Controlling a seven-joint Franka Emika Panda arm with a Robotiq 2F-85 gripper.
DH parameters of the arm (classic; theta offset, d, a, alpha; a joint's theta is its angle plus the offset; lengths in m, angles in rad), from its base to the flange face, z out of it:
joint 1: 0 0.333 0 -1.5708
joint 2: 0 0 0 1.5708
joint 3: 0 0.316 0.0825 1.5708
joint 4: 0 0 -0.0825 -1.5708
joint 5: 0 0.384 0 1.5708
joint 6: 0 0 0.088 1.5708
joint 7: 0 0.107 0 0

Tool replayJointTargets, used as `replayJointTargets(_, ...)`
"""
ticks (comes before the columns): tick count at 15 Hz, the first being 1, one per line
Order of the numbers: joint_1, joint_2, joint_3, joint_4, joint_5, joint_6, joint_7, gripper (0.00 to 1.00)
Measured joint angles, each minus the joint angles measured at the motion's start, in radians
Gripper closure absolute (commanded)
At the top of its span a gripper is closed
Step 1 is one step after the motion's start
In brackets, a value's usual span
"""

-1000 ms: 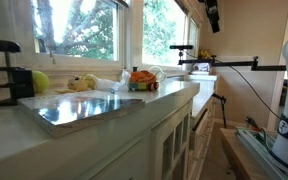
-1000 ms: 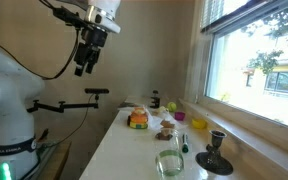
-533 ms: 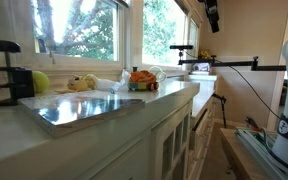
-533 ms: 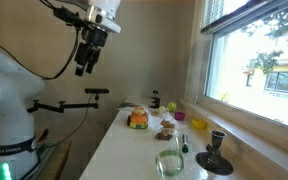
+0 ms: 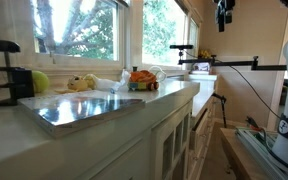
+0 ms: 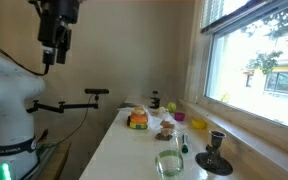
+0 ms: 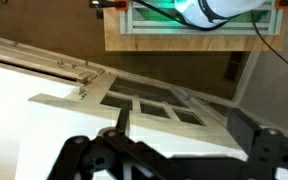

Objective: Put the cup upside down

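Note:
My open gripper is hanging over the cabinet doors (image 7: pixel 156 108), off the counter's side. I should swing it back over the counter toward the clear glass cup (image 6: pixel 170 161).
A clear glass cup (image 6: pixel 169 163) stands upright at the near end of the white counter (image 6: pixel 124 150) in an exterior view. My gripper (image 6: pixel 49 55) hangs high in the air, well off the counter's side and far from the cup; it also shows at the top edge (image 5: pixel 222 18). In the wrist view its two dark fingers (image 7: pixel 118 118) stand wide apart, so the gripper (image 7: pixel 179 125) is open with nothing between them. Below them lie only the counter edge and cabinet doors. The cup is out of the wrist view.
On the counter sit an orange and green toy (image 6: pixel 138 118), a yellow cup (image 6: pixel 199 123), a green marker and a dark goblet on a black base (image 6: pixel 215 148). A black clamp (image 5: pixel 9 75) and a green ball (image 5: pixel 39 82) stand by the window. A camera arm (image 6: pixel 94 92) juts out beside the counter.
The arm has swung away from the counter and a little higher; the gripper stays open and empty. Nothing on the counter has moved.

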Motion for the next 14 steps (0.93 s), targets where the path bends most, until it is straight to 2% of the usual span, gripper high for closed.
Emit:
replayJointTargets(3, -0.018, -0.072, -0.098, 0.007, -0.047, 0.004, -0.061, 0.0)
replayJointTargets(14, -0.013, -0.084, -0.091, 0.006, -0.048, 0.005, -0.061, 0.0)
